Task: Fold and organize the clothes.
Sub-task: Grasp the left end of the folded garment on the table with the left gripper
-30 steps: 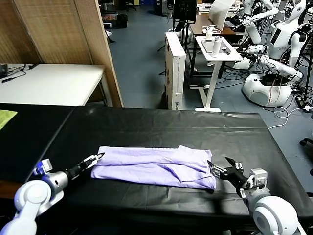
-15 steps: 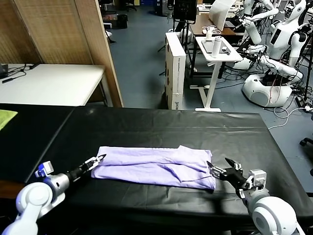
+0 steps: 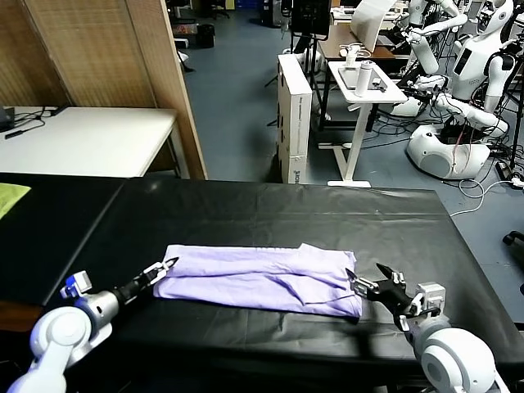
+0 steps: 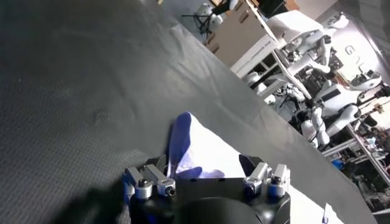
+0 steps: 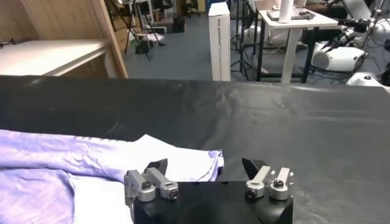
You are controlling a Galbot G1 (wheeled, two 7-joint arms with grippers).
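Observation:
The T-shirt's end [image 3: 347,288] is loose at my open right gripper, so I expect the T-shirt to slide along and stay folded when my left gripper pulls.
The clothes, one pale lavender T-shirt [image 3: 258,278], lie folded into a long strip on the black table [image 3: 286,213]. My left gripper [image 3: 162,268] is low at the strip's left end. In the left wrist view the left gripper [image 4: 204,164] stands open, with the shirt's corner [image 4: 195,143] reaching in between its fingertips. My right gripper [image 3: 366,277] sits at the strip's right end. In the right wrist view the right gripper [image 5: 205,165] is open too, and the shirt's folded corner [image 5: 183,161] lies between the tips, nearer one finger. Neither holds the fabric.
A yellow-green cloth [image 3: 10,196] lies at the table's far left edge. Behind stand a white table [image 3: 82,139], a wooden screen [image 3: 98,49], a white carton [image 3: 293,115], a small white stand [image 3: 364,82] and other robots [image 3: 458,123].
My left arm has moved slightly down and to the right, toward the shirt. Both gripper tips stay at the shirt's ends, and the shirt has not moved.

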